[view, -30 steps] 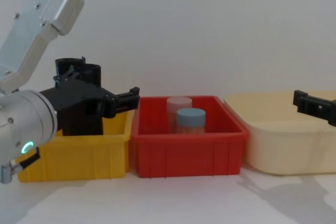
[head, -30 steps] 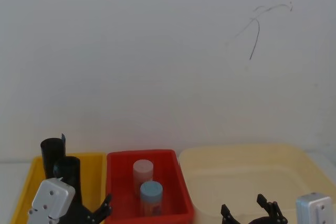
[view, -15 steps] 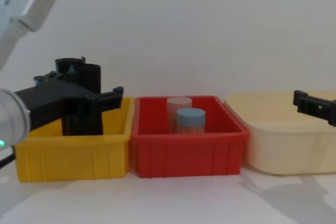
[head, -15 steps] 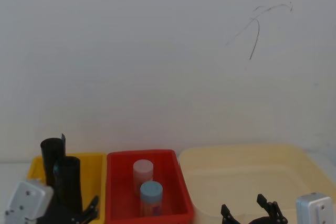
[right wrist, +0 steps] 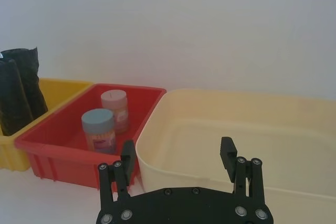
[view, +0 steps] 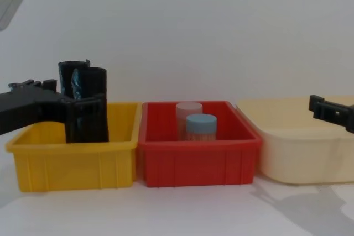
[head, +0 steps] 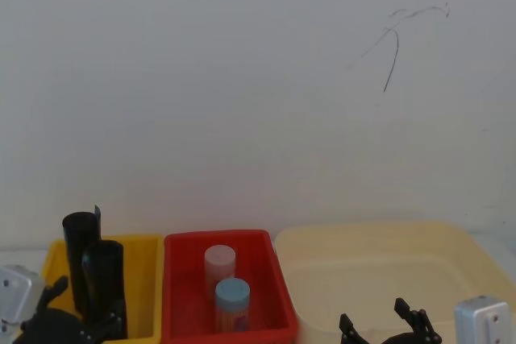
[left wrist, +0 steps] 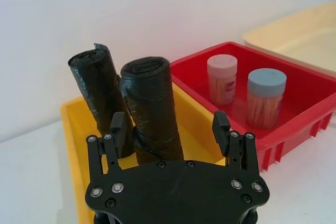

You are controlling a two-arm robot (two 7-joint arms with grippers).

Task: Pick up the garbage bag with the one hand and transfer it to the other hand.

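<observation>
The robot will find that the garbage bag (left wrist: 150,108) comes free when lifted and leaves the slimmer black roll standing, because a gap shows (left wrist: 117,65) between their tops.
The garbage bag (left wrist: 149,106) is a thick black crinkly roll standing upright in the yellow bin (left wrist: 73,124), with a slimmer, taller black roll (left wrist: 94,90) behind it. My left gripper (left wrist: 169,127) is open at the bin's near side, and the bag stands just beyond its fingertips, ungripped. In the chest view the left gripper (view: 74,93) reaches in from the left edge, level with the middle of the garbage bag (view: 91,117). My right gripper (right wrist: 177,153) is open and empty, held low in front of the cream tub (right wrist: 252,129).
A red bin (view: 199,161) between the yellow bin and the cream tub (view: 298,147) holds a pink-lidded jar (view: 188,109) and a blue-lidded jar (view: 201,121). A white wall rises directly behind the bins. White tabletop lies in front of them.
My left arm has swung to the left at about the same height, from the gap between the yellow and red bins to the front of the black rolls. The right arm has not moved.
</observation>
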